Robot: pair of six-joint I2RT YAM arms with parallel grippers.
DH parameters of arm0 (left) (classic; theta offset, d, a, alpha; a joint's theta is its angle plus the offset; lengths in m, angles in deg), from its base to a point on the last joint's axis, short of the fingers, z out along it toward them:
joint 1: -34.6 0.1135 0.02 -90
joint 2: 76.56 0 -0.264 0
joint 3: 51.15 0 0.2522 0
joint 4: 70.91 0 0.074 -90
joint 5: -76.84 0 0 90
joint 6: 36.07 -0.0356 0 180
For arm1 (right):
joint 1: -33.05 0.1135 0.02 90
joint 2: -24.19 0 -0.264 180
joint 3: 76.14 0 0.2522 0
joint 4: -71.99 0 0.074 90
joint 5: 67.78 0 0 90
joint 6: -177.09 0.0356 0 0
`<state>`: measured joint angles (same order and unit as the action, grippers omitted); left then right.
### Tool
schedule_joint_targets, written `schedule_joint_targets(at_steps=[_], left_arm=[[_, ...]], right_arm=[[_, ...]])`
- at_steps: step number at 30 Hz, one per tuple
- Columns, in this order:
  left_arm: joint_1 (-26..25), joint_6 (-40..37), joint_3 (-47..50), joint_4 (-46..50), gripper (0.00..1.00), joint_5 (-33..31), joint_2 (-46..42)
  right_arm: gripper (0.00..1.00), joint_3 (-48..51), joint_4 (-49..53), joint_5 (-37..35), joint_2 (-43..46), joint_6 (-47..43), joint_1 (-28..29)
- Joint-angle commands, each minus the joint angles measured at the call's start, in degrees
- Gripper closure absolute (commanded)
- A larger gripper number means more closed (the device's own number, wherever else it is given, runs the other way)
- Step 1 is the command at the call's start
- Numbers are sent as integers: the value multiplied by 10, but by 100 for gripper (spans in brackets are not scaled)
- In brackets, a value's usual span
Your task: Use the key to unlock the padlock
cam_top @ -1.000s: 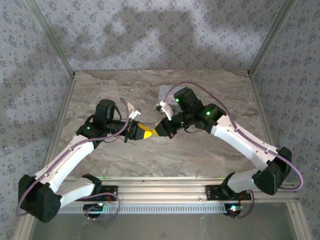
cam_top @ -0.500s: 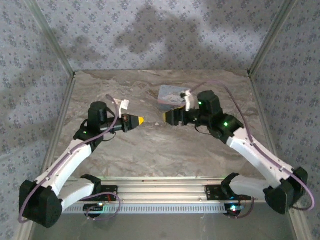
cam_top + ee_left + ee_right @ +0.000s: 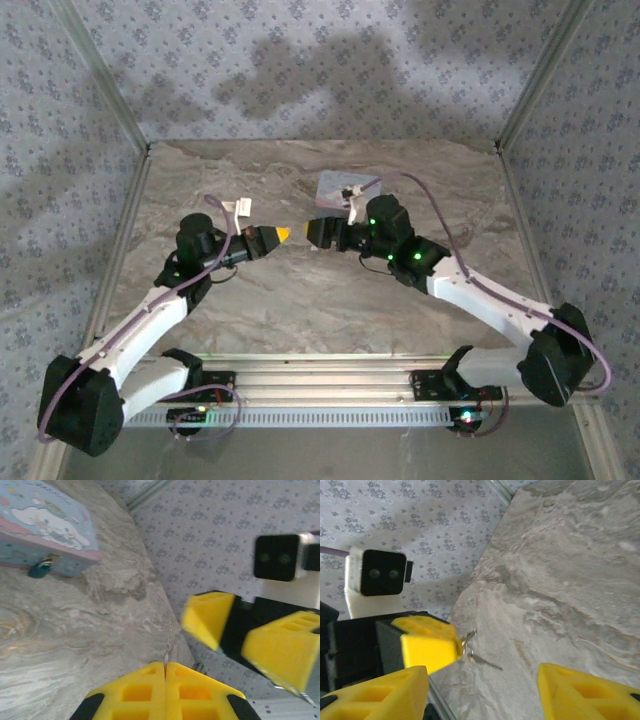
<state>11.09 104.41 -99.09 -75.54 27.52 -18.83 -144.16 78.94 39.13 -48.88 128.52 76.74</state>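
Observation:
I should hold the key with my right gripper while my left gripper opens and grips it again, because the key's blade [image 3: 487,662] slants off the ends of my left gripper's fingers.
My left gripper [image 3: 283,234] hovers over the middle of the table, shut on the key [image 3: 168,641]. The key's thin blade sticks out past the yellow fingertips, and a second small key on a ring [image 3: 484,661] dangles beside it. Just to the right, my right gripper [image 3: 316,232] faces the left one with its jaws open and nothing between them. In the left wrist view its yellow fingers [image 3: 209,618] stand wide apart. The padlock [image 3: 39,569], tiny and dark bluish, hangs on the front of the tin [image 3: 47,522], apart from both grippers.
The grey-blue tin [image 3: 338,186] with a cartoon lid sits at the back centre, just behind the right gripper. Patterned walls and metal frame posts [image 3: 105,85] close in the marble table [image 3: 330,300] on three sides.
The grippers were pressed together a second ago. The right one has opened, let go, backed off to the right, then edged back toward the left. The left stays shut on the key.

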Motion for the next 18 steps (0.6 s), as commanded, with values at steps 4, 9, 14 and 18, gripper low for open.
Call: schedule_joint_targets(at_steps=[4,9,14,18], left_arm=[[-24,-27,-44,-35,100,43,-17],[-27,-31,-49,-32,100,48,-17],[-28,-36,-48,-27,100,55,-15],[-27,-47,-55,-6,100,59,-14]], right_arm=[[45,-27,-100,28,-27,38,10],[60,-26,-112,26,-30,40,11],[83,-14,-130,28,-29,44,11],[100,-13,-132,38,-32,35,10]])
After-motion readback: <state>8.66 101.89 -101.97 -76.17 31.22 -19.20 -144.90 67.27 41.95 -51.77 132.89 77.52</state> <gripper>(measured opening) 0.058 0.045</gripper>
